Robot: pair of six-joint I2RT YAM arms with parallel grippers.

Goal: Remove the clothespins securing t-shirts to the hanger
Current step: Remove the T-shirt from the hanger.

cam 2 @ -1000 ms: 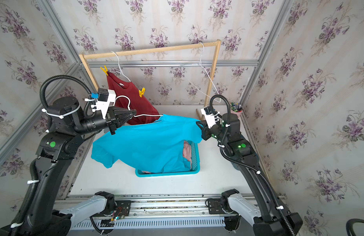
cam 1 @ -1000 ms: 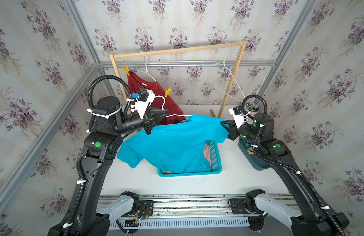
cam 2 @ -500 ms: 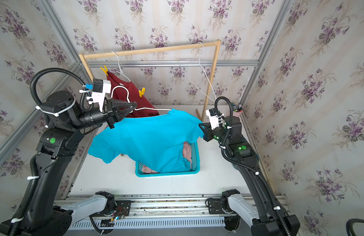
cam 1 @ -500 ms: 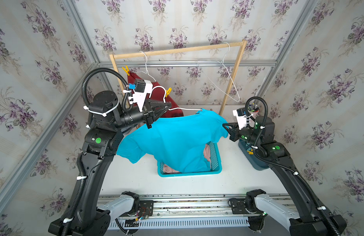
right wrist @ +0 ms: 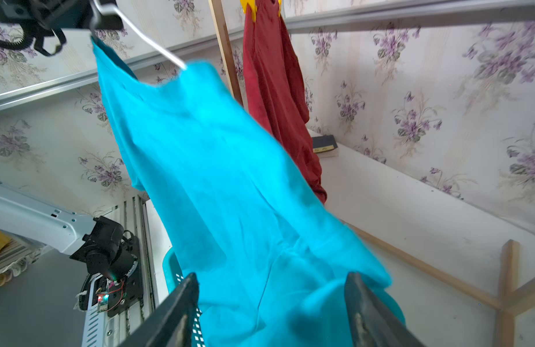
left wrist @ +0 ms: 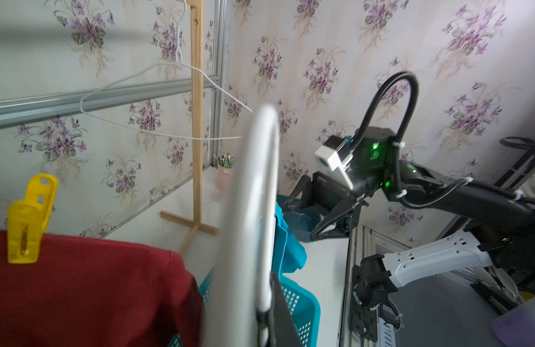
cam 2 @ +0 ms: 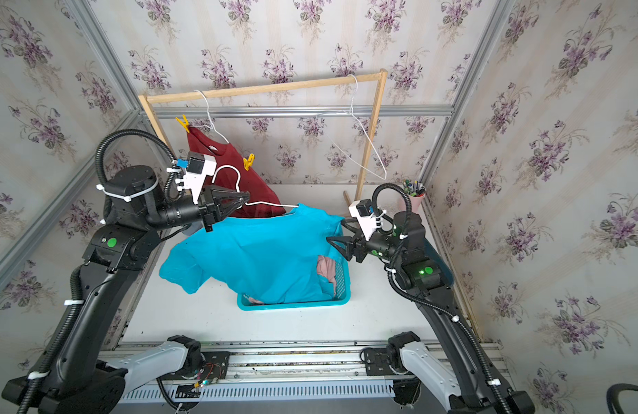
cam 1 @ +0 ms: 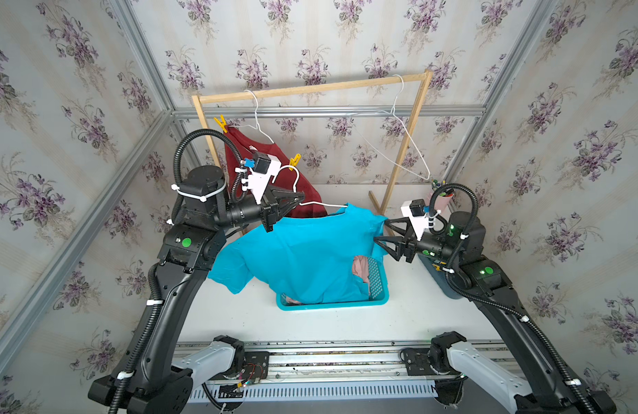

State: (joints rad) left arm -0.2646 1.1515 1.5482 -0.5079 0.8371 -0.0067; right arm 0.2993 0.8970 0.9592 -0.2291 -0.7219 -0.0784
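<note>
The turquoise t-shirt's shoulder hangs loosely over the white hanger's end (cam 1: 347,205), so the robot's right gripper should pinch that shoulder (cam 1: 374,220) while the left gripper pulls the hanger out.
A turquoise t-shirt (cam 1: 303,258) hangs from a white hanger (cam 1: 321,205), its lower part draped into the basket. My left gripper (cam 1: 301,198) is shut on that hanger's wire near the hook, seen close up as the white hanger (left wrist: 260,195). My right gripper (cam 1: 381,231) stands open beside the shirt's right shoulder; in its wrist view the right gripper (right wrist: 273,282) has turquoise cloth (right wrist: 215,180) lying loose between the spread fingers. A dark red t-shirt (cam 1: 238,147) hangs on the rack, pinned by two yellow clothespins (cam 1: 220,122) (cam 1: 294,160). A pink t-shirt (cam 1: 360,267) lies in the basket.
The turquoise basket (cam 1: 346,306) sits mid-table. A wooden rack (cam 1: 310,87) stands at the back with an empty white hanger (cam 1: 407,136). A pink cup of pens (cam 1: 441,195) is at the back right, and a dark blue bin (cam 1: 432,276) lies under the right arm.
My right gripper has opened and let go of the turquoise shirt's shoulder. The left gripper still holds the hanger, and the shirt has sagged toward the basket.
</note>
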